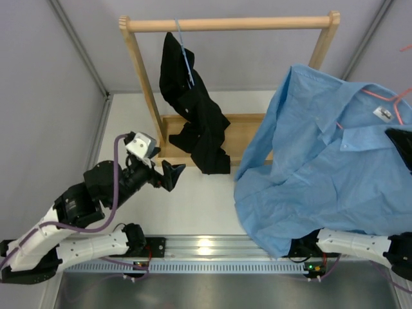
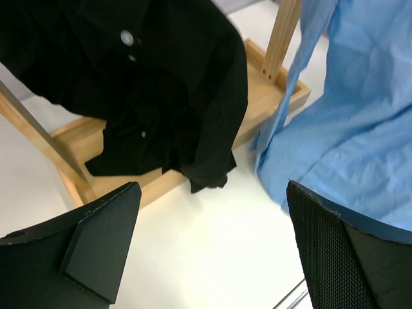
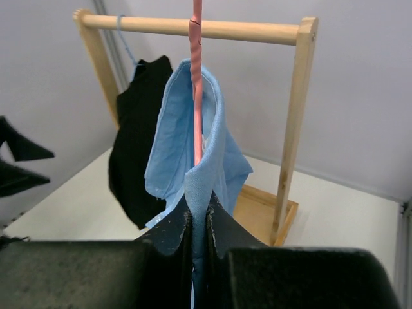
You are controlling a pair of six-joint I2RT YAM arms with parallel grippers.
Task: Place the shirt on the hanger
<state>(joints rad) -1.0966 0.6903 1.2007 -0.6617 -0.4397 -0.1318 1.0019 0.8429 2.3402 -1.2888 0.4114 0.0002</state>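
The pink hanger is out beyond the rack's end post. Next, my right gripper swings it back in and hooks it over the bar's free part (image 1: 283, 23).
The light blue shirt (image 1: 315, 174) hangs in the air at the right, its collar up and its body draped down over my right arm. The pink hanger (image 1: 385, 98) shows at the collar, its wire running inside the neck. In the right wrist view the hanger (image 3: 197, 84) rises straight up, with the shirt's collar (image 3: 174, 141) wrapped round it. My right gripper (image 3: 198, 219) is shut on a fold of the shirt just below the wire; from above it (image 1: 400, 145) is half cut off by the picture's right edge. My left gripper (image 1: 170, 174) stands open and empty left of the shirt (image 2: 360, 129), over bare table (image 2: 212, 251).
A wooden clothes rack (image 1: 228, 24) stands at the back with a tray-like base (image 1: 248, 132). A black shirt (image 1: 193, 119) hangs from its bar on a thin light-blue hanger (image 1: 185, 55). Grey walls close in on the left and behind.
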